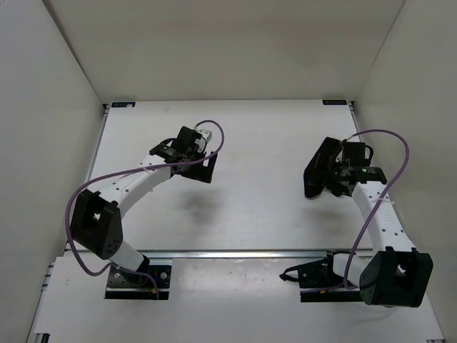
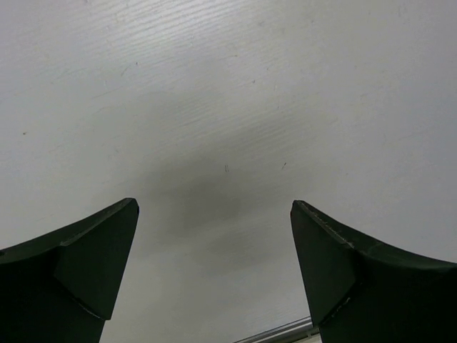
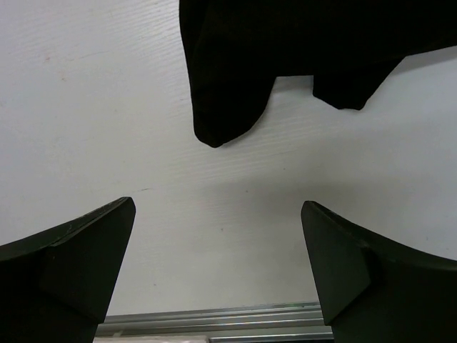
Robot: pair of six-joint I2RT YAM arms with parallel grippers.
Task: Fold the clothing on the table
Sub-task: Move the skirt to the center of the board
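Observation:
A rounded end (image 3: 350, 91) pokes out from under a straight edge, so the clothing (image 1: 320, 164) will unfold into a longer, sagging sheet when the robot lifts and carries it.
The clothing (image 3: 285, 50) is a limp black fabric lying on the white table (image 1: 264, 136). In the right wrist view it fills the top, with two rounded ends hanging toward my fingers. My right gripper (image 3: 218, 202) is open just short of it, with bare table between its fingers. From above, the right gripper (image 1: 323, 171) is at the right middle of the table; the black cloth there cannot be told apart from it. My left gripper (image 1: 194, 168) is open over bare table at the left middle, and the left wrist view shows nothing between its fingers (image 2: 93, 264).
White enclosure walls (image 1: 64, 86) stand on three sides of the table. A metal rail (image 3: 214, 318) runs along the near edge, well in front of both grippers. Purple cables (image 1: 93, 187) loop beside each arm. Both arm bases (image 1: 139, 280) are bolted below the rail.

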